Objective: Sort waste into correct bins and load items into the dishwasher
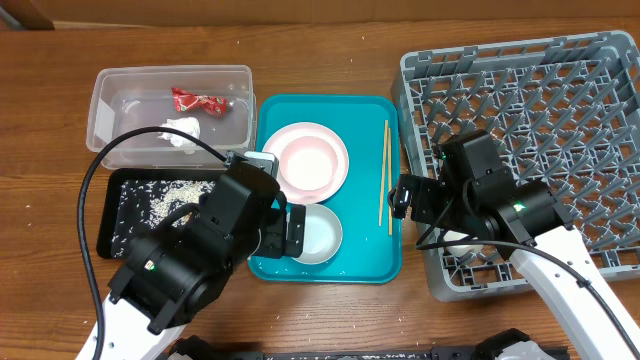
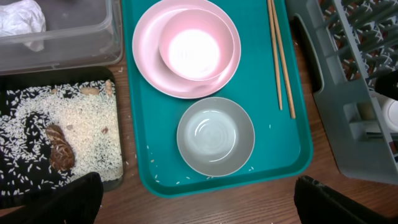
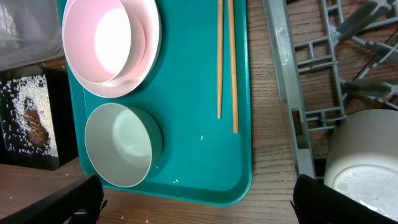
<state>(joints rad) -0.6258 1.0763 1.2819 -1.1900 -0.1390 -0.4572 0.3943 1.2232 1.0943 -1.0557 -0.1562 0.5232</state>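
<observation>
The robot's left gripper is over the front bowl [image 1: 322, 236], so the left arm should move back first to let the right gripper take the bowl to the grey rack [image 1: 530, 115].
The clear tub [image 1: 110, 105] holds the red wrapper [image 1: 195, 100] and the white tissue [image 1: 183, 131]. The black tray [image 1: 112, 222] holds rice [image 2: 81, 124] with brown bits [image 2: 60, 148]. On the teal tray [image 1: 370, 262] a bowl [image 2: 196, 45] sits in the plate [image 2: 146, 59]. A second bowl [image 2: 216, 137] stands in front of it, and the chopsticks [image 2: 280, 56] lie at the right. The white cup [image 3: 364, 165] stands upside down in the grey rack [image 1: 560, 100]. My left gripper [image 1: 290, 232] is open and empty beside the front bowl. My right gripper [image 1: 400, 197] is open and empty between tray and rack.
A few loose rice grains lie on the teal tray near the front bowl [image 3: 121, 143] and on the wooden table [image 1: 330, 50]. The rack's near wall [image 3: 283, 74] runs close along the teal tray's right edge.
</observation>
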